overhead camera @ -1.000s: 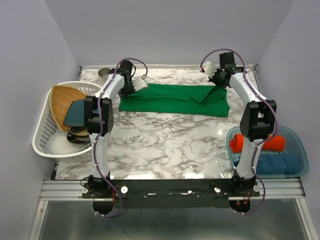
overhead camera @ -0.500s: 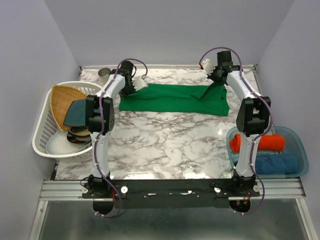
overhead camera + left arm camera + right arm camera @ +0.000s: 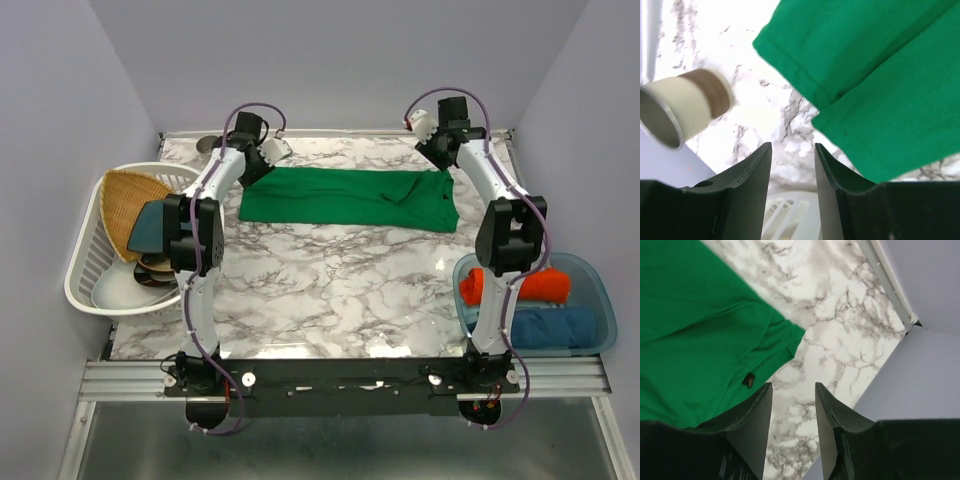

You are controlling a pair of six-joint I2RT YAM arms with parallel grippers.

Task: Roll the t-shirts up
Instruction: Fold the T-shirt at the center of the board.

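Observation:
A fold (image 3: 404, 189) slants across the green t-shirt near my right gripper, so my left gripper should pin the opposite end (image 3: 256, 211) while my right gripper smooths the cloth.
A bright green t-shirt (image 3: 350, 198) lies folded into a long band across the far part of the marble table; it also fills the upper right of the left wrist view (image 3: 880, 75) and the upper left of the right wrist view (image 3: 695, 335). My left gripper (image 3: 268, 152) hovers over the shirt's far left corner, open, with only marble between its jaws (image 3: 792, 150). At the far right corner, above the cloth, my right gripper (image 3: 428, 128) is open too (image 3: 792, 390). An orange-red t-shirt bundle (image 3: 545, 286) and a blue one (image 3: 555, 326) lie in the bin.
A clear blue bin (image 3: 600, 290) stands at the right. A white basket (image 3: 85, 270) at the left holds a wicker tray (image 3: 125, 200), a dark teal plate (image 3: 150, 228) and other dishes. A small metal cup (image 3: 680, 107) stands at the far left corner (image 3: 207, 147).
Both grippers have opened, let go of the green shirt's far corners and lifted up and back. The shirt now lies flat.

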